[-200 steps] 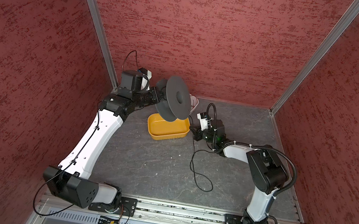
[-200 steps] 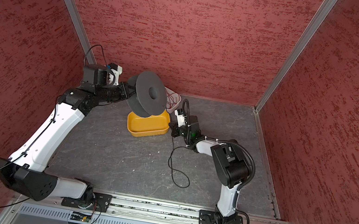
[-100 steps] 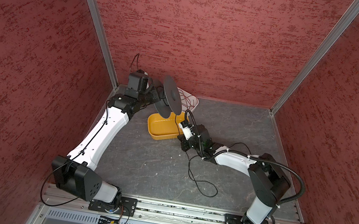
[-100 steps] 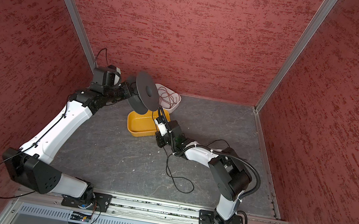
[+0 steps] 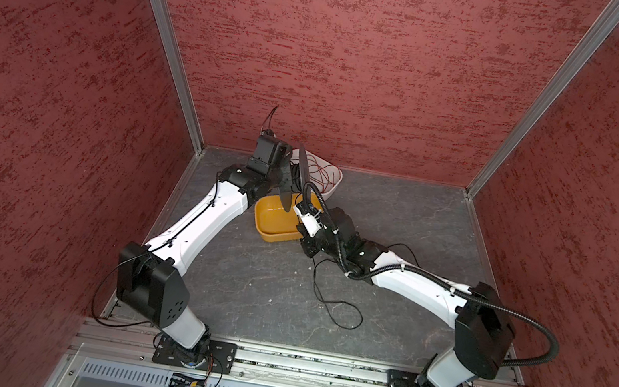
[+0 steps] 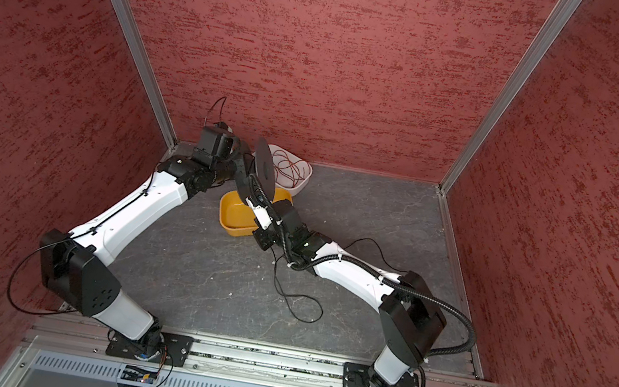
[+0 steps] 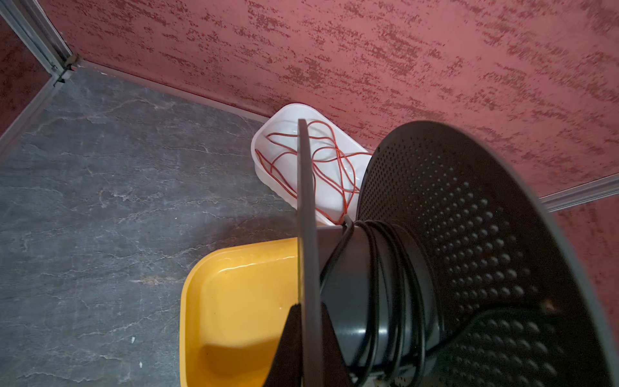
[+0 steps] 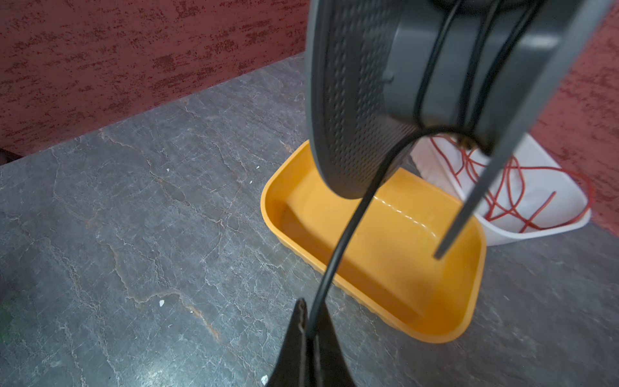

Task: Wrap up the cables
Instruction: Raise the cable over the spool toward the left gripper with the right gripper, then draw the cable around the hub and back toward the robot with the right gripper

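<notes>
The cable runs straight between the spool's sides (image 8: 422,133), so the robot's right gripper should keep pulling it round the grey hub (image 8: 474,74) and let go once this turn lies there.
In both top views a black spool (image 5: 299,176) (image 6: 263,170) hangs edge-on above the yellow tray's far side. My left gripper (image 5: 287,182) (image 7: 306,306) is shut on the spool's thin flange (image 7: 305,207). The black cable (image 7: 385,268) lies in several turns round the grey hub. From the hub (image 8: 435,67) the cable (image 8: 345,241) runs down into my right gripper (image 8: 310,313) (image 5: 302,207), which is shut on it just below the spool. Its slack trails over the floor in a loop (image 5: 339,313) (image 6: 302,307).
A yellow tray (image 5: 265,234) (image 8: 435,333) sits under the spool. Behind it, against the back wall, a white tray (image 5: 337,178) (image 7: 264,140) holds loose red wire (image 8: 502,201). Red walls close in three sides; the right arm's ribbed hose (image 5: 546,337) arcs near the right wall.
The spool has swung from face-on to edge-on and sunk lower toward the yellow tray. My right gripper has carried the cable left, under the spool, and the floor slack has shifted.
</notes>
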Controlling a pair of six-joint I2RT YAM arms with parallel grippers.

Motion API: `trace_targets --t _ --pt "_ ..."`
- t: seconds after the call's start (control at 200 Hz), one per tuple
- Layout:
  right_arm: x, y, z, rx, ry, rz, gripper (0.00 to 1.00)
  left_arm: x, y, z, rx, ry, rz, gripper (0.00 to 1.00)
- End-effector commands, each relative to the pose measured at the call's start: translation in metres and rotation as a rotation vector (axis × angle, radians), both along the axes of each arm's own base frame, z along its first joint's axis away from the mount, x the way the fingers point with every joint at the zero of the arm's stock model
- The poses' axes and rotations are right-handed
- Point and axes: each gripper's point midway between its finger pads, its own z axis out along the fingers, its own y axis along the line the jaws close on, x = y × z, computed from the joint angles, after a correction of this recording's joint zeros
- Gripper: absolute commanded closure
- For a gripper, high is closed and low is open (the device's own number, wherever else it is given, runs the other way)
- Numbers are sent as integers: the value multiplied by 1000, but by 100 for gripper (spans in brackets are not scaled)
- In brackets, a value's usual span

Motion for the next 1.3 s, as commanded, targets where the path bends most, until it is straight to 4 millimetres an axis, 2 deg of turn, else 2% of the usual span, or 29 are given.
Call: trace_targets --t 0.0,0.326,0.611,0.756,0.942,1.293 --pt "13 -14 35 -16 -96 -82 100 3 1 27 114 -72 5 100" --pt "40 -36 68 -26 -219 -262 100 -14 -16 18 316 -45 -85 100" --pt "62 -59 98 26 -267 -384 100 -31 -31 17 339 -41 -190 100" --pt "67 -61 109 61 -259 -380 100 -38 -38 18 370 -56 -236 100" --pt "74 -66 115 55 -257 -381 97 -45 -47 14 454 -63 -295 100" --pt "103 -101 109 -3 -207 -422 88 -60 -62 16 507 -82 -365 100"
